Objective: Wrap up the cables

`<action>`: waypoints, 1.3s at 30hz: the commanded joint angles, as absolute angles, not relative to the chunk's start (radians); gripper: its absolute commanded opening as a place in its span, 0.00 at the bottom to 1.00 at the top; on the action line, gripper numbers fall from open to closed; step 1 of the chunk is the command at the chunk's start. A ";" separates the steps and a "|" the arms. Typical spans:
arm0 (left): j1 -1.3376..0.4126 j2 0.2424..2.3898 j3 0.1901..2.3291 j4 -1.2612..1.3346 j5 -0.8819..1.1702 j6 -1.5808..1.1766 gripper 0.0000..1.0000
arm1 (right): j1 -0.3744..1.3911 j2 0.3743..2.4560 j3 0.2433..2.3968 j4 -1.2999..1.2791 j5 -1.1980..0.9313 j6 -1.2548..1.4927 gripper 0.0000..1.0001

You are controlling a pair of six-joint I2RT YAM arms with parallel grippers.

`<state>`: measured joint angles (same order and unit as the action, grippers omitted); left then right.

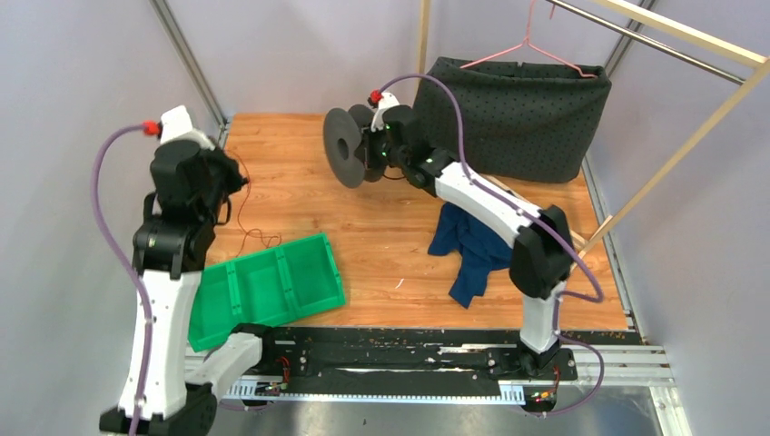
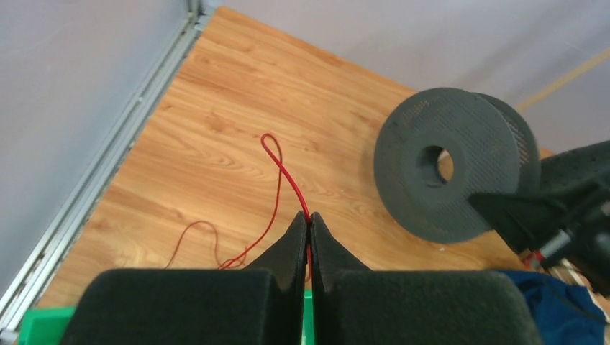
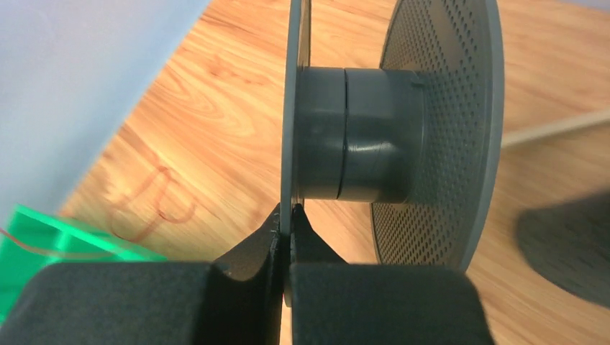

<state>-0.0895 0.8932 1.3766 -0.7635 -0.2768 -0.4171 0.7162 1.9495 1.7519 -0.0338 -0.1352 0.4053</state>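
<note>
My right gripper should go on lowering the dark grey spool (image 1: 345, 148) until both of its edges stand on the wood, because the spool hangs upright with clear wood (image 1: 410, 218) beside the blue cloth.
My left gripper (image 2: 310, 218) is shut on the thin red cable (image 2: 284, 176), which loops out past the fingertips and trails down to the wooden table. In the top view the left gripper (image 1: 243, 182) is raised at the table's left side, with the cable (image 1: 247, 222) hanging below it and curling on the wood. My right gripper (image 3: 289, 214) is shut on the near flange of the dark grey spool (image 3: 360, 136), whose core looks bare. It holds the spool (image 1: 350, 148) upright at the back middle. No dark cable shows.
A green bin (image 1: 268, 286) lies at the front left, partly over the table edge. Blue cloth (image 1: 472, 245) lies under the right arm. A dark dotted cloth hangs at the back right, from a pink hanger (image 1: 536, 50) on a wooden rack (image 1: 672, 64).
</note>
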 commanded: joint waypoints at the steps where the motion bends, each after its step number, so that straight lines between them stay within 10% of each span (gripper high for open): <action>1: -0.159 1.066 1.527 -0.824 -0.214 -0.357 0.00 | 0.803 1.755 1.623 -0.236 0.182 0.062 0.01; 25: -0.449 1.457 1.698 -0.681 -0.089 -0.417 0.00 | 0.853 1.369 0.981 -0.022 0.296 0.327 0.02; 30: -0.458 1.467 1.706 -0.677 -0.080 -0.414 0.00 | 0.853 1.406 1.051 -0.140 0.284 0.328 0.48; 39: -0.485 1.488 1.742 -0.677 -0.031 -0.391 0.00 | 0.853 1.309 1.192 -0.290 0.283 0.294 0.64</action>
